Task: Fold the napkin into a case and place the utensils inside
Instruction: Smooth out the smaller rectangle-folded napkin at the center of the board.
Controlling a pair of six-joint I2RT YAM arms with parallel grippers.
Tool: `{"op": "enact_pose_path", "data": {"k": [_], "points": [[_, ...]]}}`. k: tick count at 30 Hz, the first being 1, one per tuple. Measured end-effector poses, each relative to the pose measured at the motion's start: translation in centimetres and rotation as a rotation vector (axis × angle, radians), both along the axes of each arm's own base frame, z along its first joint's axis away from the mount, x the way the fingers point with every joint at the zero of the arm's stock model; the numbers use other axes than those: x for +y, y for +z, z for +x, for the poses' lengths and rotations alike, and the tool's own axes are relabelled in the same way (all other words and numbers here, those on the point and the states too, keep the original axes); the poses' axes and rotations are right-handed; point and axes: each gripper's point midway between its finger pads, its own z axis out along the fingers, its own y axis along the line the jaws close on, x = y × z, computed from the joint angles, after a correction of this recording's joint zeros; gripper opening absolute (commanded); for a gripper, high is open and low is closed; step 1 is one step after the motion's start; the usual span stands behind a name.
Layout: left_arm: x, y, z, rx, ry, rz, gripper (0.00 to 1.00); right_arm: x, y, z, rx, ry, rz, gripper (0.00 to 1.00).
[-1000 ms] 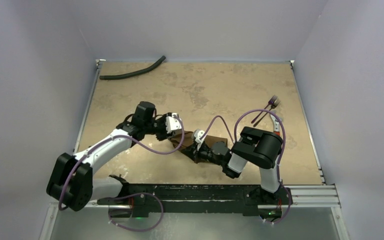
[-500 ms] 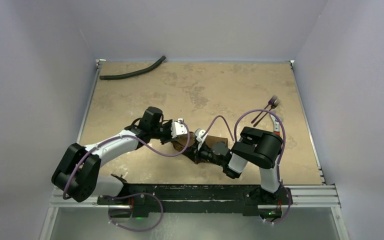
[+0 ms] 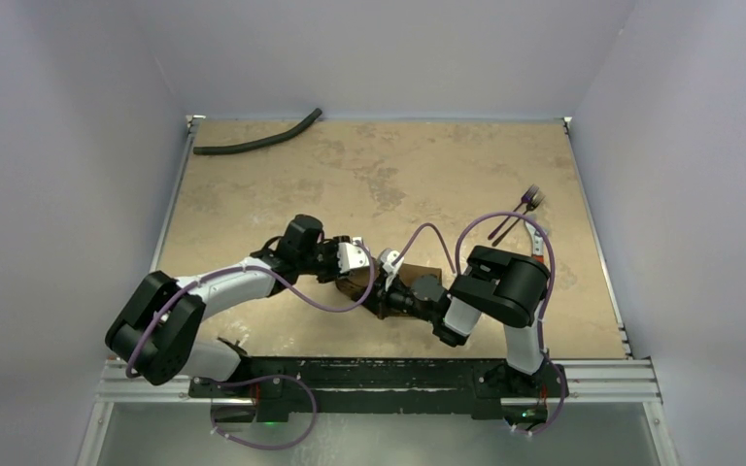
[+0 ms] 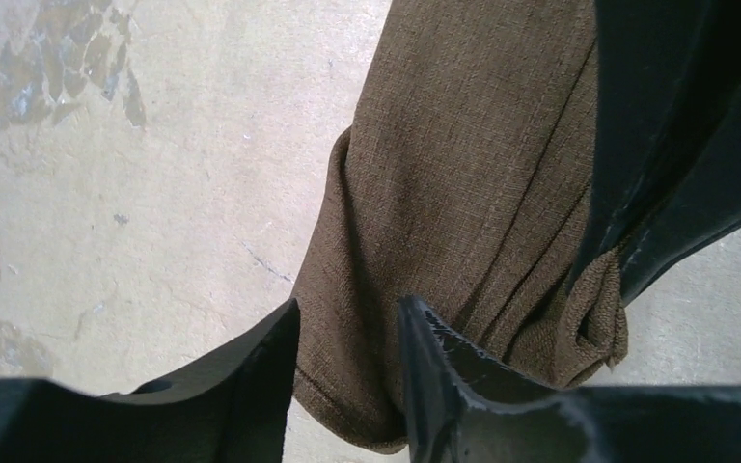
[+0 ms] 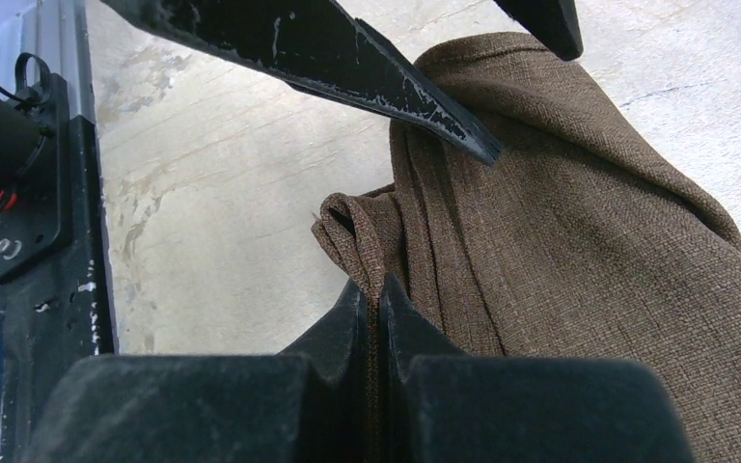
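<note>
The napkin's rolled fold lies loose while my right gripper pinches the napkin's gathered edge (image 4: 590,323), so my left gripper should hold down that fold (image 4: 351,313) before the gathered edge goes over.
The brown napkin (image 3: 359,284) lies bunched at the table's near middle, between both grippers. My right gripper (image 5: 373,285) is shut on the napkin (image 5: 589,241), with a thin gathered edge pinched between its fingers. My left gripper (image 4: 349,307) stands open, its jaws apart astride a rolled fold of the napkin (image 4: 463,174), right next to the right gripper (image 3: 384,286). From above, the left gripper (image 3: 364,272) reaches in from the left. The purplish utensils (image 3: 517,216) lie at the far right, away from both grippers.
A long black curved hose (image 3: 257,141) lies at the table's far left corner. Purple cables loop over both arms near the napkin. The black base rail (image 5: 19,241) runs close on the right gripper's left. Bare tan tabletop (image 3: 398,165) stretches behind the arms.
My left arm has swung right, bringing its gripper up to the napkin beside the right gripper. The right gripper has kept its pinch and not moved.
</note>
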Motion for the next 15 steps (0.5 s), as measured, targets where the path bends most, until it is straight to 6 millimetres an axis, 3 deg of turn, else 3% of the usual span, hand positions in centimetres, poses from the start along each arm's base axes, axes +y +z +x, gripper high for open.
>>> {"op": "enact_pose_path", "data": {"k": [6,15], "points": [[0.1,-0.3,0.1,-0.006,0.005,0.011,0.0,0.0,0.1,0.0,0.031,-0.002,0.014,0.0],[0.4,-1.1,-0.3,-0.02,-0.001,0.024,0.0,-0.6,0.7,1.4,0.165,-0.034,0.086,0.0]]}}
